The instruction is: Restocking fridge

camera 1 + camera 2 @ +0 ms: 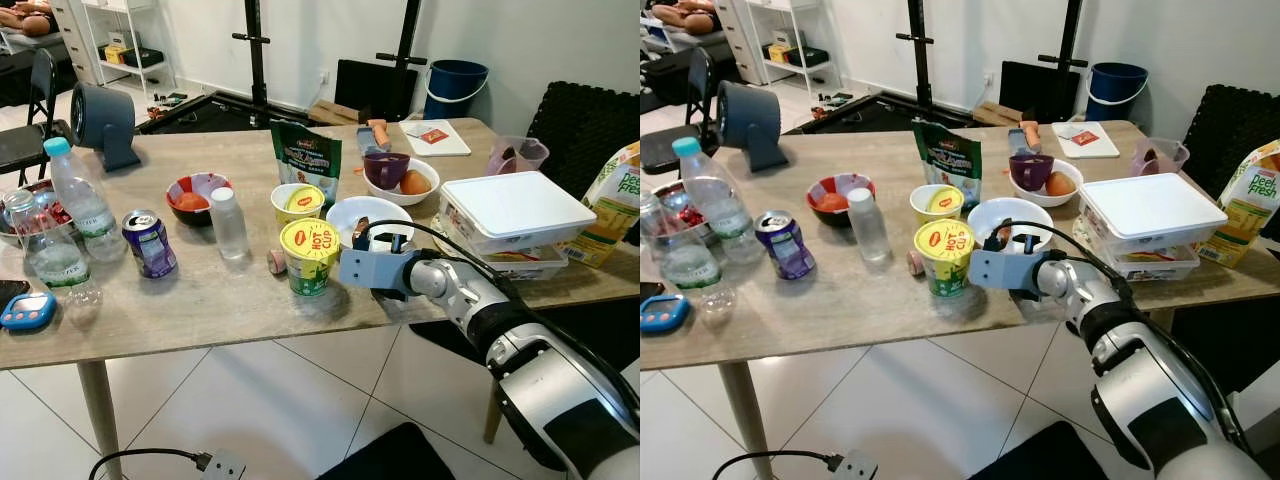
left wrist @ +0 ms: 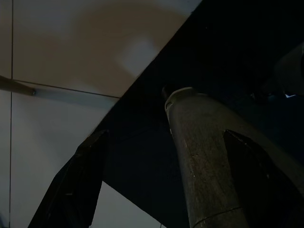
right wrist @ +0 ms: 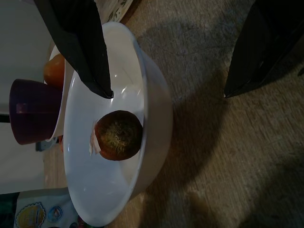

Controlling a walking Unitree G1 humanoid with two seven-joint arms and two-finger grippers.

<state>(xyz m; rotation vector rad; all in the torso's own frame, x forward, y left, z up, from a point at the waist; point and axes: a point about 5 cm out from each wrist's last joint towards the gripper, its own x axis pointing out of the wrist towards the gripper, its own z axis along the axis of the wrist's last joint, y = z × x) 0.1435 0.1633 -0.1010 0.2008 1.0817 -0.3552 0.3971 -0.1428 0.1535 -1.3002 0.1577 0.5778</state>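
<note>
The brown round onion (image 3: 118, 136) is leaning against the white bowl's high side (image 3: 156, 126), so I expect it to stay there when I carry the bowl by the bowl's rim.
A white bowl (image 1: 340, 210) stands near the table's front edge, with a brown round onion (image 3: 118, 134) lying inside it. My right gripper (image 3: 168, 92) is open at this bowl. One black finger (image 3: 80, 42) reaches over the bowl's inside above the onion, and the other stays outside the rim over the tabletop. From the head, the right gripper (image 1: 375, 238) sits at the bowl's near side. My left gripper (image 2: 166, 137) hangs idle in the shade, fingers apart, with a grey post between them.
Left of the bowl stand a yellow hot-cup noodle tub (image 1: 308, 255), a second tub (image 1: 298, 203), a green snack bag (image 1: 306, 152), a small clear bottle (image 1: 228, 222) and a purple can (image 1: 150, 243). White lidded containers (image 1: 510, 220) and a juice carton (image 1: 610, 205) are to the right.
</note>
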